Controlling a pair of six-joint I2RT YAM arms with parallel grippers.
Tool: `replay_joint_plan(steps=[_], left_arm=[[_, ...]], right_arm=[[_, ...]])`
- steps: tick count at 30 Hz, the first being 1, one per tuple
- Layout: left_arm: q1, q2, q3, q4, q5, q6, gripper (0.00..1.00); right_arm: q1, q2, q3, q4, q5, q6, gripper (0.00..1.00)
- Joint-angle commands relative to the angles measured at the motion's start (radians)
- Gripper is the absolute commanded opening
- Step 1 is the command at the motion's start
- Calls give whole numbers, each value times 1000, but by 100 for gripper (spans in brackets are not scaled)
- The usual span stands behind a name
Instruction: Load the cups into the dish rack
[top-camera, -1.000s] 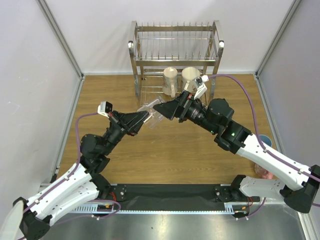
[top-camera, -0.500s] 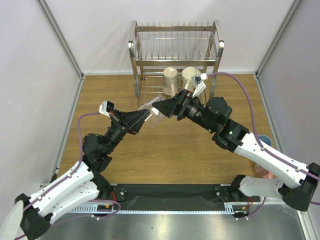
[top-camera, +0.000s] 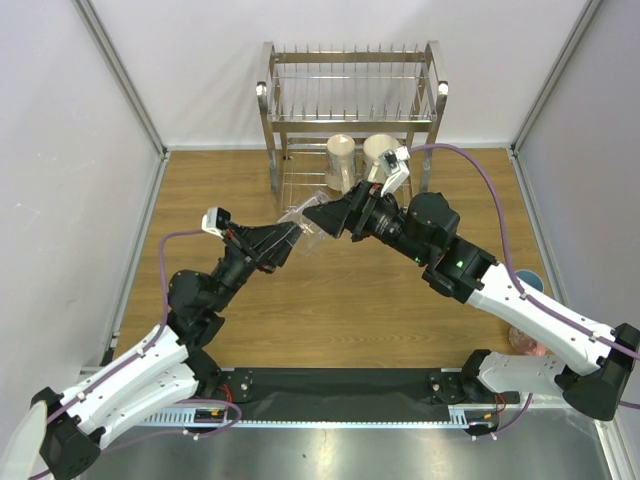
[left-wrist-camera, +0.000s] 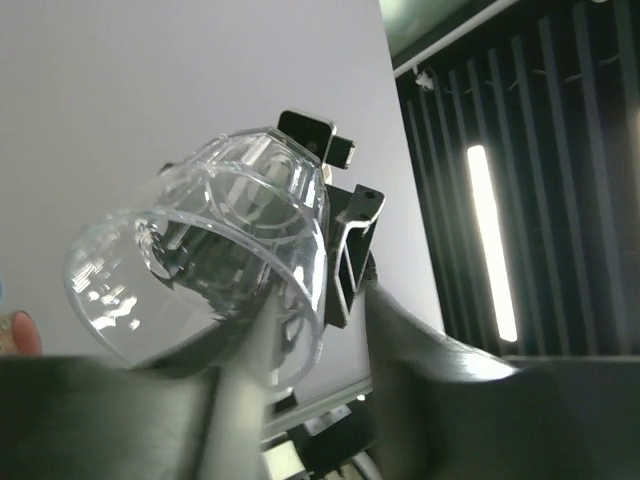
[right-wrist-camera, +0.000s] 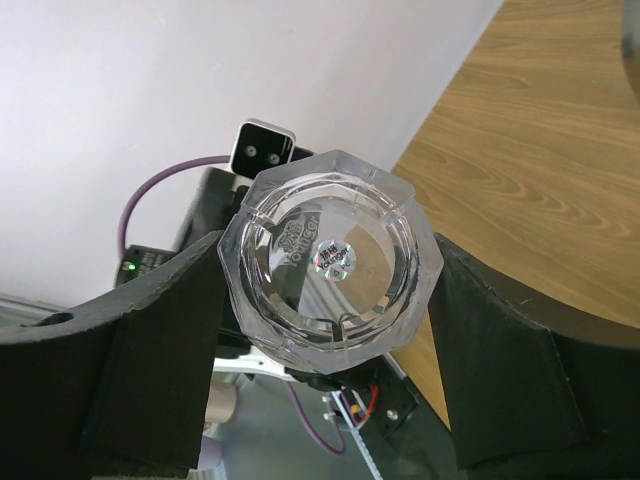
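Observation:
Next, my left gripper moves back before the tumbler goes into the rack, because my right gripper holds the tumbler's base (right-wrist-camera: 334, 262) and my left gripper's fingers block its rim (left-wrist-camera: 298, 290).
A clear glass tumbler (top-camera: 305, 222) hangs above the table between both grippers, lying on its side. My right gripper (top-camera: 320, 216) is shut on its thick base (right-wrist-camera: 330, 262), one dark pad (right-wrist-camera: 170, 340) on each side. My left gripper (left-wrist-camera: 318, 300) is open at the tumbler's rim (left-wrist-camera: 305, 330): one finger lies against the wall, and the other finger (left-wrist-camera: 400, 335) stands apart from it. The dish rack (top-camera: 350, 90) stands at the back. Two cream mugs (top-camera: 341, 160) (top-camera: 381, 152) sit on its lower tier. A light blue cup (top-camera: 531, 281) and a pink mug (top-camera: 525, 343) sit at the right, partly behind my right arm.
White walls with metal posts close in the table on the left, right and back. The rack's upper tier carries upright prongs (top-camera: 350, 52). My two arms meet over the middle of the wooden table (top-camera: 330, 310).
My left jaws have come apart at the tumbler's rim. My right jaws have narrowed onto its base. My right gripper drifted slightly left, my left one slightly right.

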Motion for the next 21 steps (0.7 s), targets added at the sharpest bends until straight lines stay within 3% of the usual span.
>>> replay_joint_plan(steps=[1, 4, 8, 9, 15, 21], left_arm=[[-5, -47, 1, -73, 20, 19, 50], [-4, -77, -2, -156, 27, 34, 75], [1, -162, 3, -303, 31, 77, 88], [4, -181, 16, -391, 31, 106, 99], [10, -332, 1, -624, -4, 122, 100], [10, -436, 13, -828, -44, 149, 100]], right_arm=[[5, -16, 22, 9, 32, -60, 0], [5, -35, 12, 1, 46, -77, 0], [-10, -41, 12, -18, 46, -91, 0], [-18, -39, 9, -21, 47, -94, 0], [-101, -64, -44, -15, 21, -104, 0], [-185, -33, -54, -108, 46, -232, 0]])
